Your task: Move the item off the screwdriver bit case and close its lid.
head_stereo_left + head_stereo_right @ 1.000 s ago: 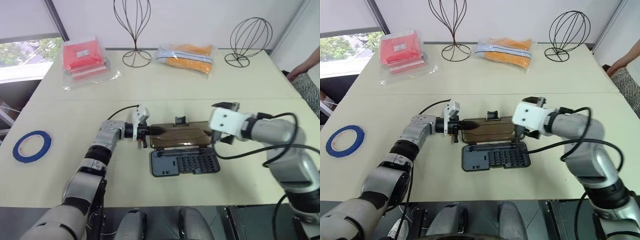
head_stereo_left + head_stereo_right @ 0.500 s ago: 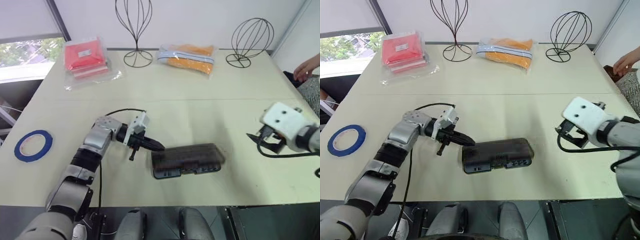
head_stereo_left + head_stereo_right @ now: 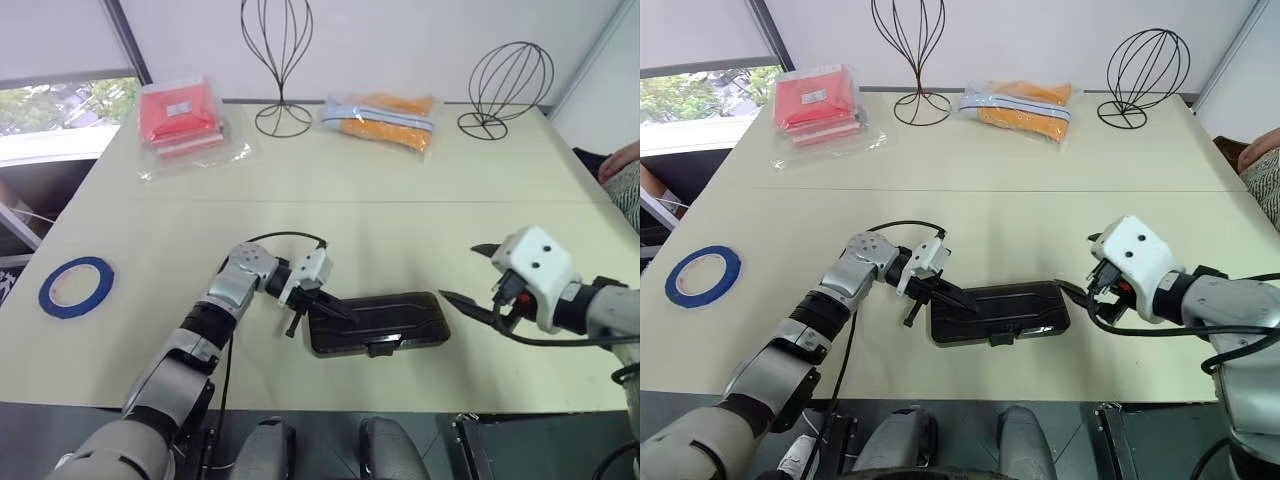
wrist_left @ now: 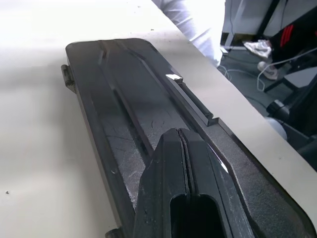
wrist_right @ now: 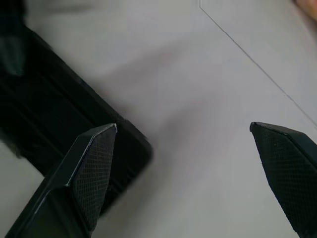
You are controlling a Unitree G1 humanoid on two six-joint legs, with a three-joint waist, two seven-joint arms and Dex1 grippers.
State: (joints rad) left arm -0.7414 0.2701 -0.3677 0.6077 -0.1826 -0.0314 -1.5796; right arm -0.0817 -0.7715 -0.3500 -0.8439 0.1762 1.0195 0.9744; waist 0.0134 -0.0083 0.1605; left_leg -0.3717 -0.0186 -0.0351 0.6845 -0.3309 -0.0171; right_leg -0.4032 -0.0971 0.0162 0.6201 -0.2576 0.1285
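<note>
The latch tab point(image 3: 382, 349) juts from the case's front edge, so next my right gripper pushes it in from the front while my left gripper steadies the back edge point(image 3: 378, 296).
The screwdriver bit case point(image 3: 378, 322) lies flat near the table's front edge. Its lid point(image 3: 1000, 308) is folded down over the base, with the latch tab point(image 3: 381, 347) at the front. My left gripper point(image 3: 335, 310) is shut and empty, and its tips lie over the case's left end point(image 4: 124, 99). My right gripper point(image 3: 465, 272) is open and empty, just off the case's right end point(image 5: 44, 114). The item, a blue tape roll point(image 3: 76, 286), lies flat at the table's left edge, far from the case.
A red packet point(image 3: 180, 110) and an orange packet point(image 3: 380, 108) lie at the back of the table. Two wire stands point(image 3: 280, 60) point(image 3: 510, 85) stand beside them. A person point(image 3: 622, 165) is at the right edge.
The lid has come down from standing open onto the base. My right gripper swung out to the right, then came back near the case's right end. My left gripper drew nearer and turned over the case.
</note>
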